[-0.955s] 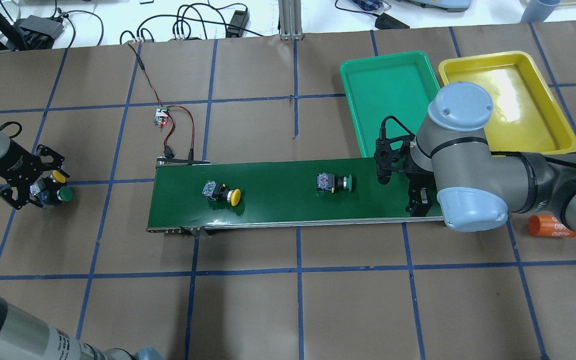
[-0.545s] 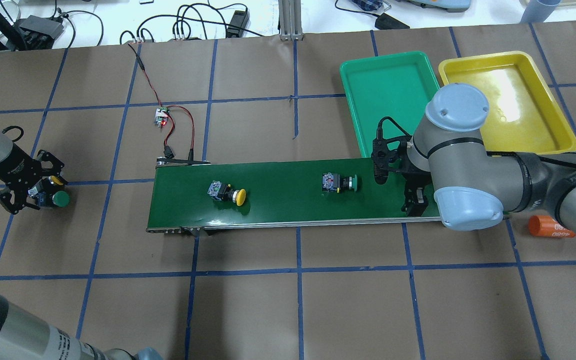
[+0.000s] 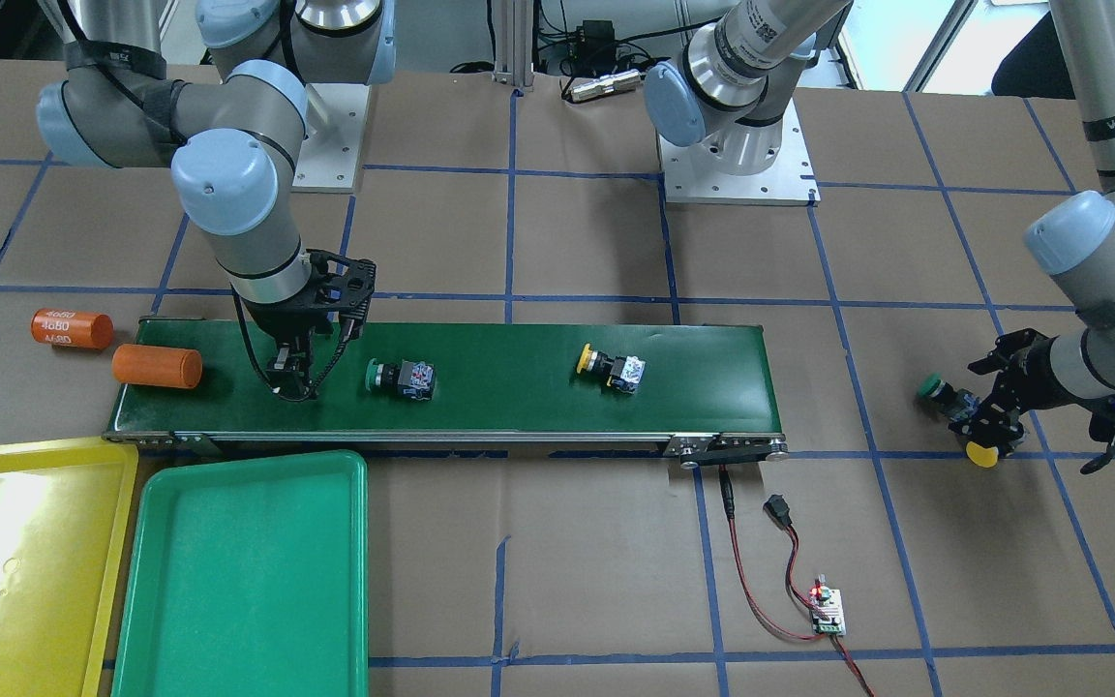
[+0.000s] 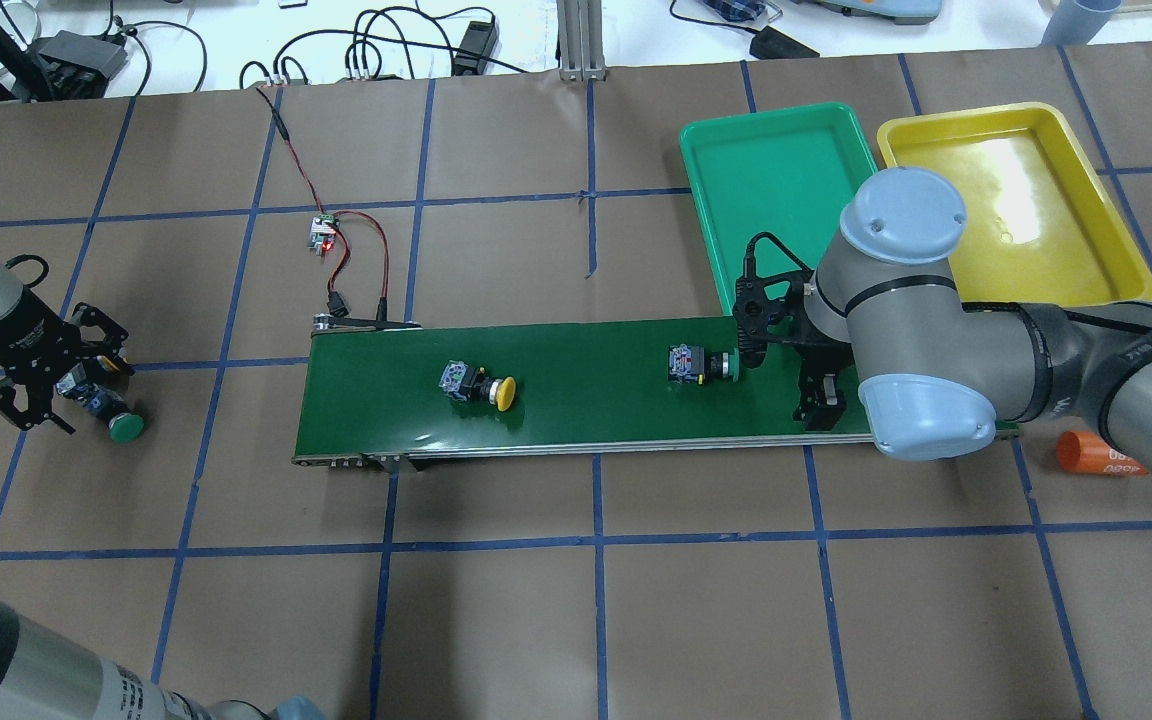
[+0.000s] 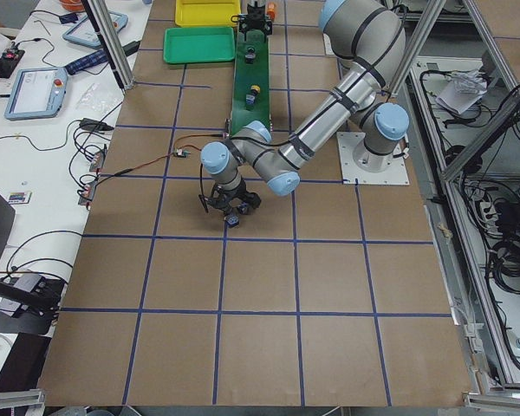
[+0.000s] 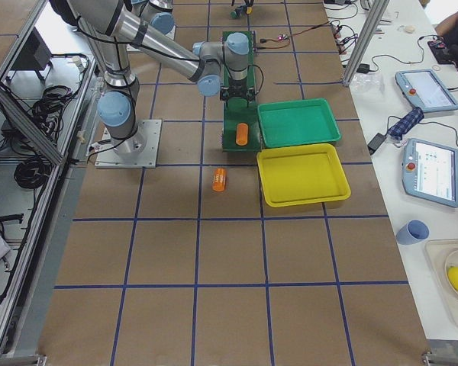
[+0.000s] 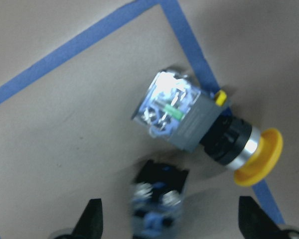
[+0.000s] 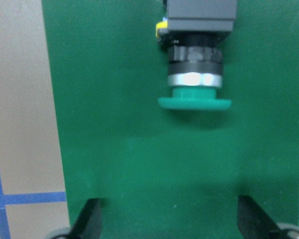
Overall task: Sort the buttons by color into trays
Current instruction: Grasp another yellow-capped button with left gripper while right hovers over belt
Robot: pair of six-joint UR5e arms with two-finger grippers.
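The green tray (image 3: 246, 581) is too far away for my left gripper to reach, so my right gripper should pick up the green-capped button on the belt (image 3: 408, 378) and put it in the green tray.
On the dark-green belt (image 4: 586, 410) lie a yellow-capped button (image 4: 481, 385) and a green-capped button (image 4: 701, 363). My right gripper (image 4: 796, 378) is open just above the belt. The green cap (image 8: 194, 102) faces it a short way ahead of the fingertips (image 8: 92, 219). At the far left my left gripper (image 4: 61, 380) is open over two more buttons on the table. The green-capped one (image 4: 116, 420) lies between its fingers and the yellow-capped one (image 7: 204, 124) lies just beyond. The green tray (image 4: 786, 140) and yellow tray (image 4: 1016, 200) hold nothing.
An orange cylinder (image 3: 158, 367) lies on the belt's end behind my right gripper, and another (image 3: 72, 328) lies on the table beside it. A small circuit board (image 4: 324, 232) with red wires sits behind the belt's left end.
Both buttons on the belt have moved right, and the green one is now close to my right gripper. My left gripper has shifted slightly left and turned, and the green button there has slid forward.
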